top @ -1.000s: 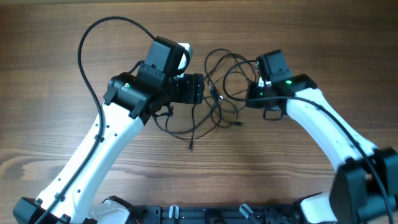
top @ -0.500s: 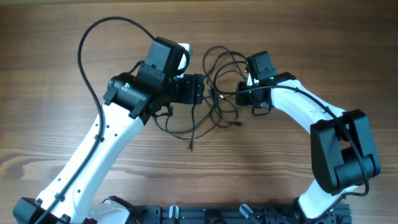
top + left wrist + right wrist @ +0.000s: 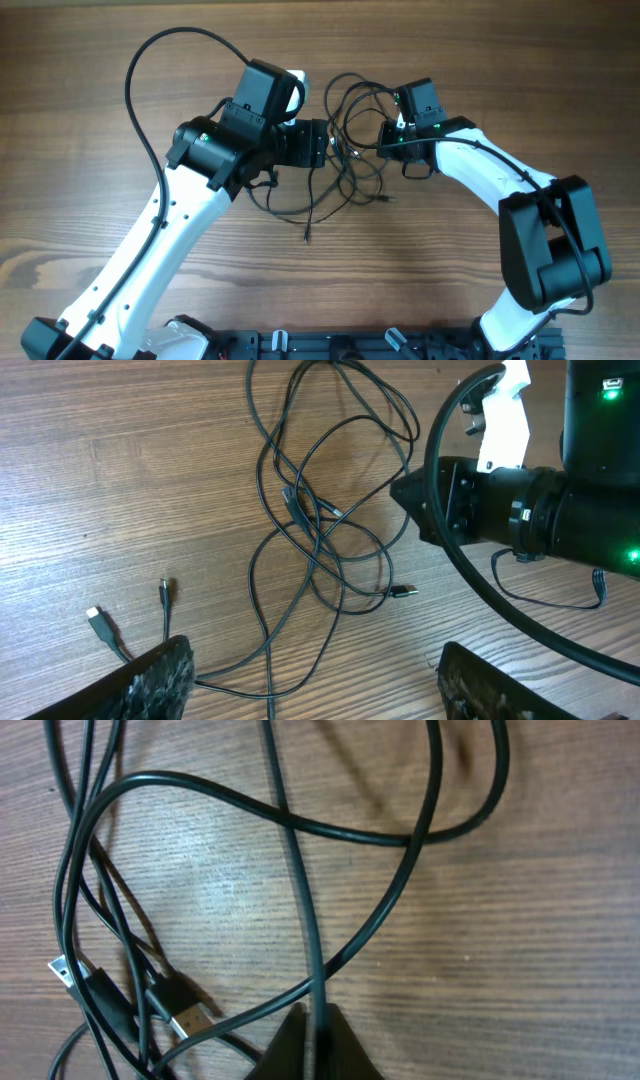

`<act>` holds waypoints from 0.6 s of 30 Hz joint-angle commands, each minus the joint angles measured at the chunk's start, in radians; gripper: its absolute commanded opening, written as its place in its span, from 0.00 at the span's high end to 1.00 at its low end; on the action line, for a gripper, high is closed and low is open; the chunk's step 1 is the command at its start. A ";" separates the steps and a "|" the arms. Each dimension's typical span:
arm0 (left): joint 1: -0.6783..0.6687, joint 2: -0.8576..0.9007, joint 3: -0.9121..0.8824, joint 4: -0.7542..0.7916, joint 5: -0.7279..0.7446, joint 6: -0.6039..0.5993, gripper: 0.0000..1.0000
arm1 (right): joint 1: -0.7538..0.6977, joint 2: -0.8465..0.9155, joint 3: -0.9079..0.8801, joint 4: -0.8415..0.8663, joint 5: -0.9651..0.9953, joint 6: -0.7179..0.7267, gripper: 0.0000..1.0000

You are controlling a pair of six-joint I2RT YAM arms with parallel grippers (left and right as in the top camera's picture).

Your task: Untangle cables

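My right gripper's piece of cable still crosses the tangle's loops [image 3: 289, 821], so I should pull it away from them, then regrip farther [image 3: 303, 885] along and lift it out.
The cables [image 3: 352, 150] are thin black cords lying in tangled loops on the wooden table between my two arms. In the left wrist view the cables [image 3: 320, 530] spread ahead of the jaws, with small plug ends at the left and middle. My left gripper [image 3: 315, 685] is open, its fingers wide apart over the near loops, and holds nothing. My right gripper [image 3: 318, 1040] is shut on one strand of the cables [image 3: 300, 910], which runs up between its fingertips. In the overhead view the right gripper [image 3: 385, 142] sits at the tangle's right side.
The thick black cable [image 3: 145, 70] of the left arm arcs over the table at the back left. The right arm's body [image 3: 540, 510] fills the right of the left wrist view. A black rail [image 3: 340, 345] runs along the front edge.
The right arm has swung left and back into the tangle, its elbow folding in. The loops near it have shifted slightly. The left arm has not moved.
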 commanded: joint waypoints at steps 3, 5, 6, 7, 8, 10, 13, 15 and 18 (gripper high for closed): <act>0.003 0.006 0.011 -0.007 -0.010 0.005 0.20 | 0.001 0.007 0.011 -0.092 -0.024 -0.008 0.96; 0.003 0.006 0.011 -0.007 -0.011 0.006 0.20 | 0.002 -0.047 0.059 -0.205 0.000 -0.065 0.96; 0.003 0.006 0.011 -0.007 -0.011 0.006 0.20 | 0.002 -0.093 0.086 -0.259 0.026 -0.089 0.96; 0.003 0.006 0.011 -0.007 -0.011 0.006 0.18 | 0.001 -0.150 0.116 -0.303 0.045 -0.119 0.96; 0.003 0.006 0.011 -0.007 -0.011 0.006 0.17 | 0.002 -0.207 0.146 -0.334 0.049 -0.150 0.96; 0.003 0.006 0.011 -0.007 -0.010 0.005 0.15 | 0.001 -0.317 0.210 -0.378 0.054 -0.187 0.96; 0.003 0.006 0.011 -0.006 0.015 0.001 0.02 | 0.001 -0.449 0.286 -0.383 0.055 -0.187 0.96; 0.003 0.006 0.011 0.010 0.101 0.003 0.00 | 0.002 -0.533 0.297 -0.332 0.037 -0.218 0.96; 0.003 0.005 0.011 0.061 0.327 0.135 0.00 | 0.001 -0.626 0.297 -0.243 -0.069 -0.265 0.96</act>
